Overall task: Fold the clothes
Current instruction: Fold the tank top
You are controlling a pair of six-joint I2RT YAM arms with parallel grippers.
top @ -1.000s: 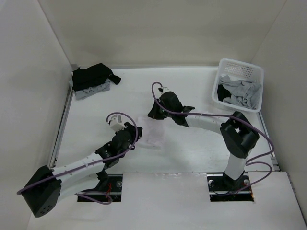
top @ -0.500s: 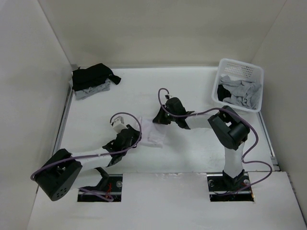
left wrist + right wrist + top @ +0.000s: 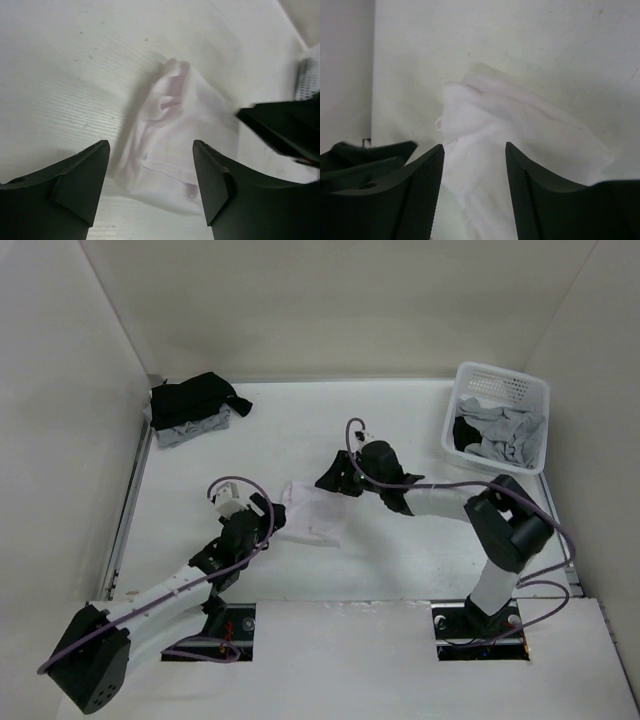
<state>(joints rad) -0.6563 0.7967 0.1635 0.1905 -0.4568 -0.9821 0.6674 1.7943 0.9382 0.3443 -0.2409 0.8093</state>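
The pile of clothes (image 3: 193, 408) is far away from my right gripper, so next my left gripper pinches the folded tank top's bunched edge (image 3: 146, 130) and puts the tank top on the pile.
The clothes in play are a thin white, faintly lilac tank top (image 3: 312, 514), lying bunched and partly doubled over on the table between my two arms. My left gripper (image 3: 266, 524) stands open just left of it; in the left wrist view the top (image 3: 172, 145) lies beyond the spread gripper (image 3: 150, 146), untouched. My right gripper (image 3: 336, 481) is open at the top's far right corner. In the right wrist view the fabric (image 3: 530, 127) lies under and past the open right gripper (image 3: 474, 149). Neither gripper holds anything.
A white lattice basket (image 3: 497, 373) at the back right holds grey and black garments (image 3: 500, 437). A pile of black and grey clothes (image 3: 192, 406) sits in the back left corner. Walls close in the table on three sides.
Both grippers have opened and let go of the white top, which now rests on the table. The left gripper has drawn back to the left, and the right gripper has backed off slightly.
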